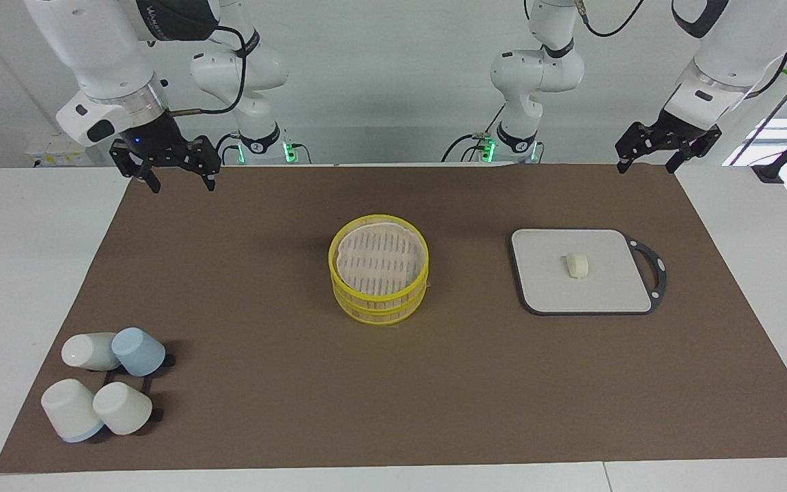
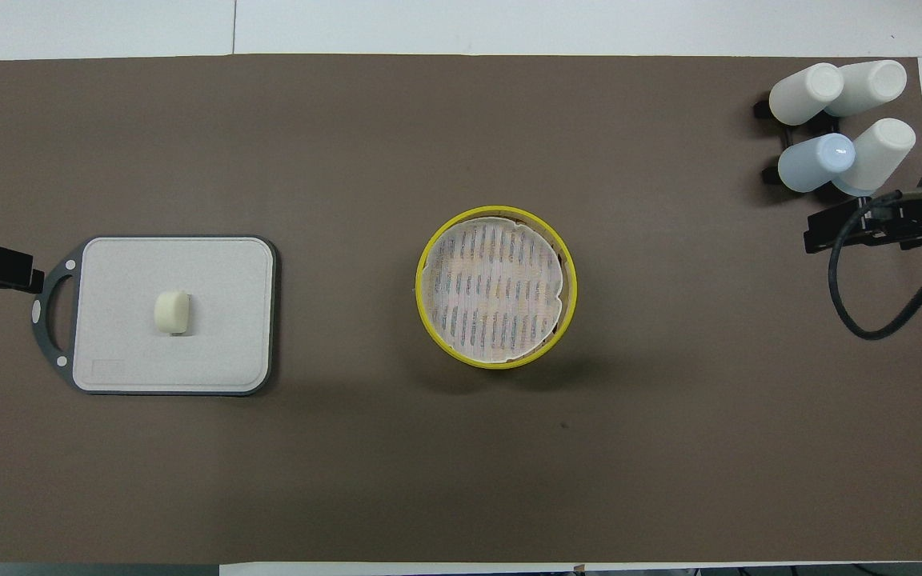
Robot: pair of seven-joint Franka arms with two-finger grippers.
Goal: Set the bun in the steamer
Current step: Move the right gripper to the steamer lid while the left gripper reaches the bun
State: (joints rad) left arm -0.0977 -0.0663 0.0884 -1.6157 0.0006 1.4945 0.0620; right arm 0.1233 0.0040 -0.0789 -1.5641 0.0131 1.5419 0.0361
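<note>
I should expect an empty bottom with matching slots hidden below when I lift the paper-lined yellow level (image 2: pixel 573 282), because slots show through the white paper (image 2: pixel 493 288).
The bun (image 1: pixel 577 265) is a small cream-white lump lying on a pale grey cutting board (image 1: pixel 544 290) toward the left arm's end; it also shows in the overhead view (image 2: pixel 172 311). A stack of two yellow-rimmed round tiers stands mid-mat. The top tier (image 1: pixel 378 263) is lined with white paper. Only the yellow bands of the lower tier (image 1: pixel 383 313) show, and its floor is hidden, so no bare-floored steamer shows by itself. My left gripper (image 1: pixel 647 166) hangs open and empty above the mat by the board's handle. My right gripper (image 1: pixel 182 181) hangs open and empty over the mat's side at its end, near the cups.
Several white and blue cups (image 1: pixel 106 389) rest on a black rack at the right arm's end. The brown mat (image 1: pixel 264 410) covers most of the table. The board has a dark loop handle (image 1: pixel 653 270) toward the left arm's end.
</note>
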